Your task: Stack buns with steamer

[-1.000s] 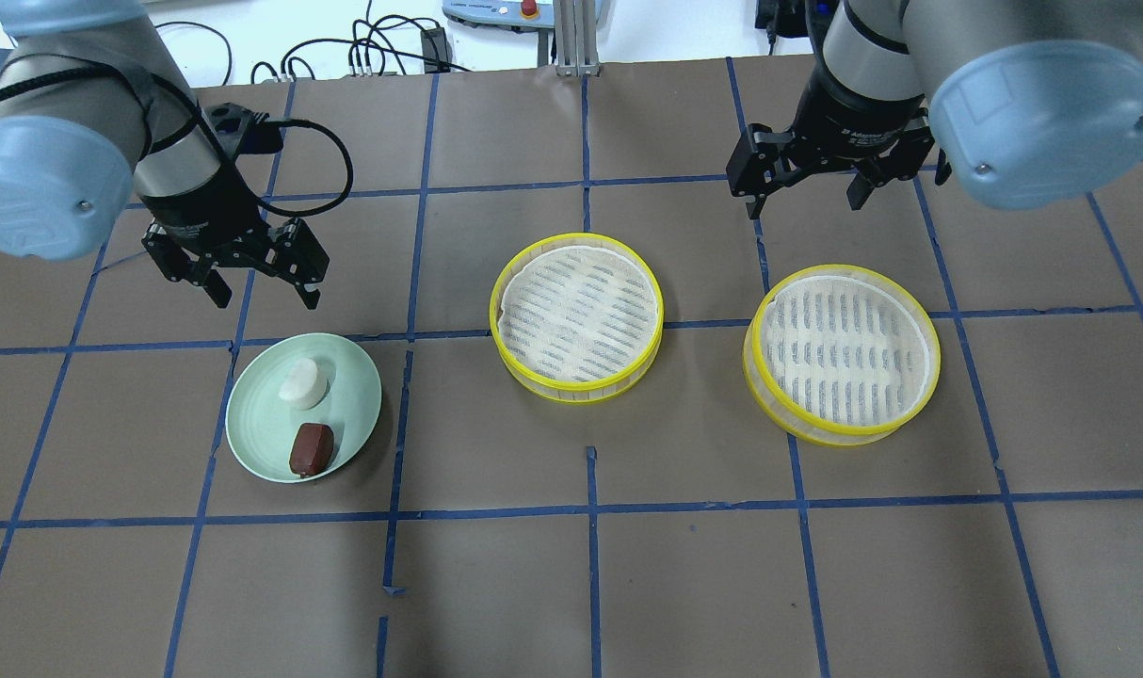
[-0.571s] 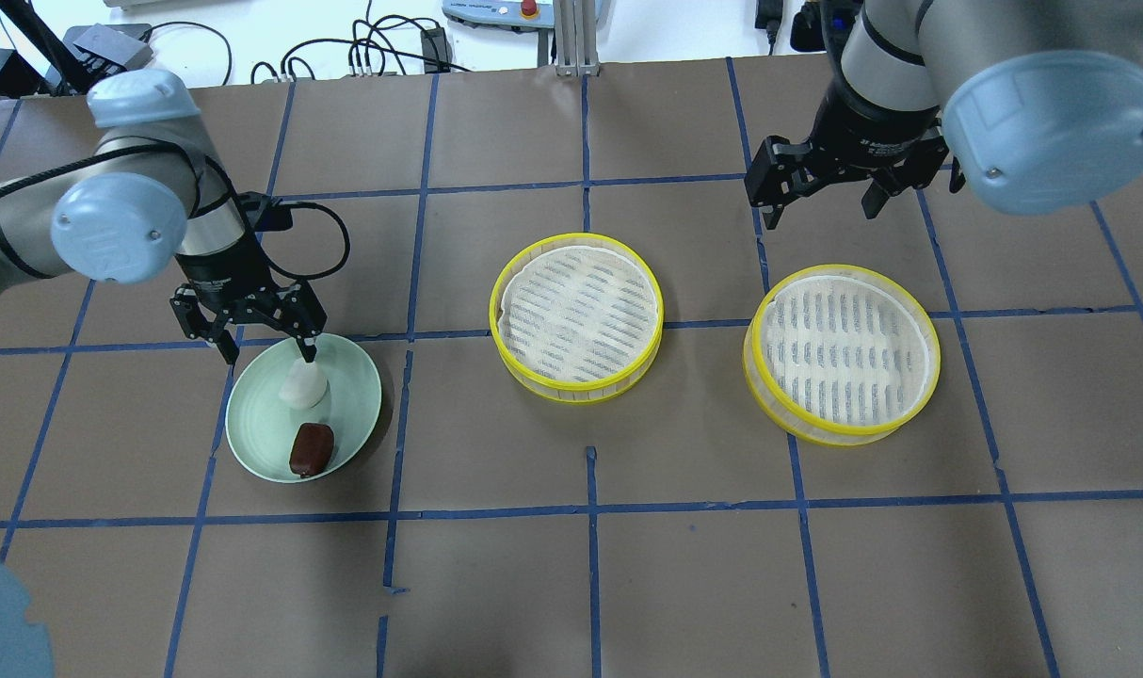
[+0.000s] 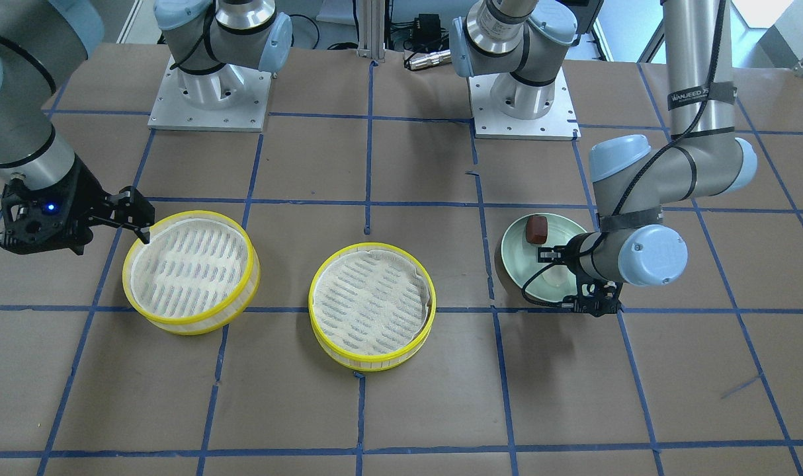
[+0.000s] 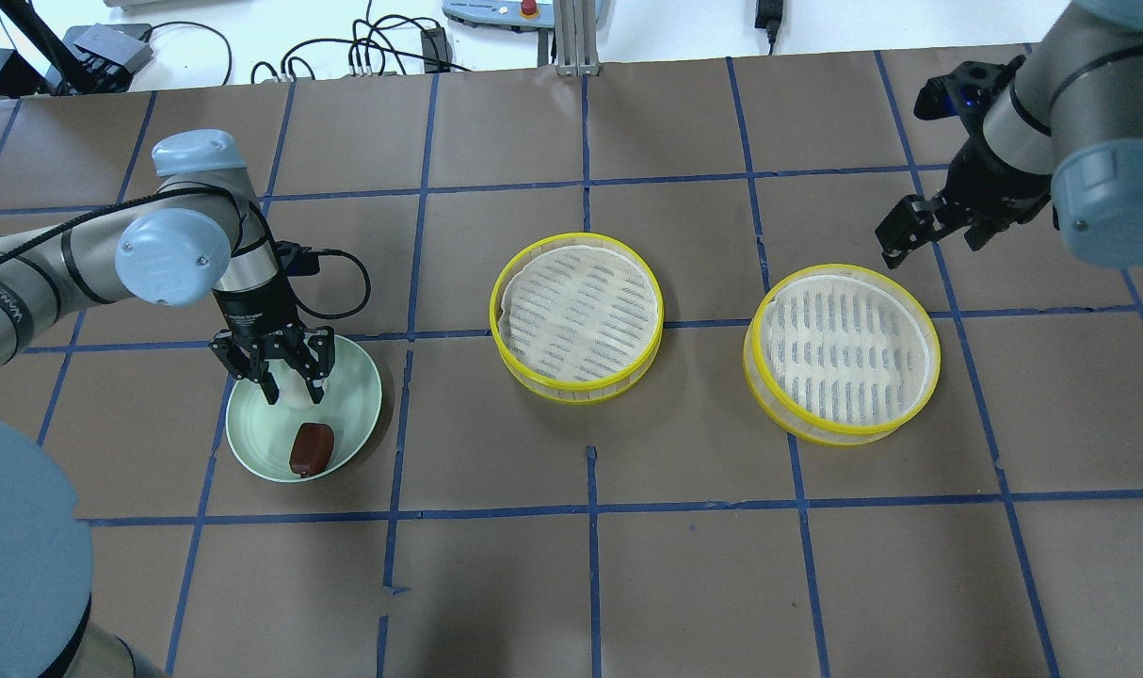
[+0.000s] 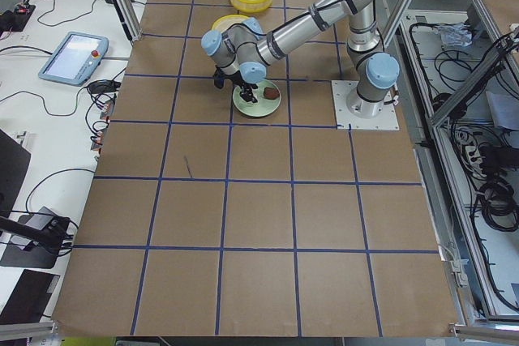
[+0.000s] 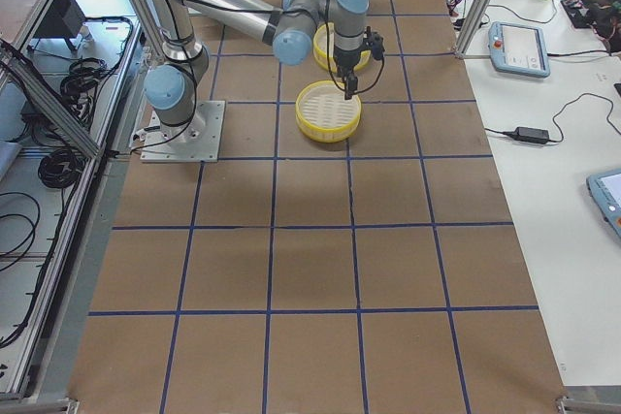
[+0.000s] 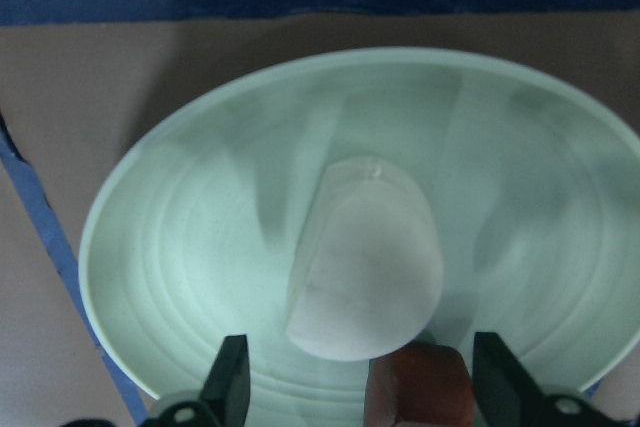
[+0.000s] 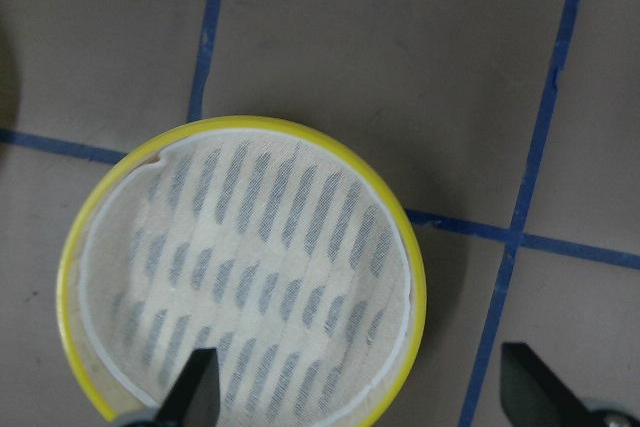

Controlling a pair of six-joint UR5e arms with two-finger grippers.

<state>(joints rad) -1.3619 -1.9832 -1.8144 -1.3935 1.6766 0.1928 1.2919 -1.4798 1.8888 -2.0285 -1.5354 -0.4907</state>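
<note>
Next, my left gripper puts the white bun in the middle steamer tray, which is empty, before my right gripper stacks the other tray on top.
The white bun lies on the pale green plate, mostly hidden under my left gripper in the overhead view. The reddish-brown bun lies beside it on the plate's near side and also shows in the left wrist view. My left gripper is open and low over the plate, one finger on each side of the white bun, not touching it. Two yellow steamer trays stand empty, one in the middle and one to the right. My right gripper is open, above the table just beyond the right tray's far right rim.
Brown paper with a blue tape grid covers the table. Cables and a pendant lie past the far edge. Both arm bases stand at the robot's side of the table.
My left gripper has come down over the plate and now straddles the white bun. My right gripper has moved right, to beyond the right tray's far right rim.
</note>
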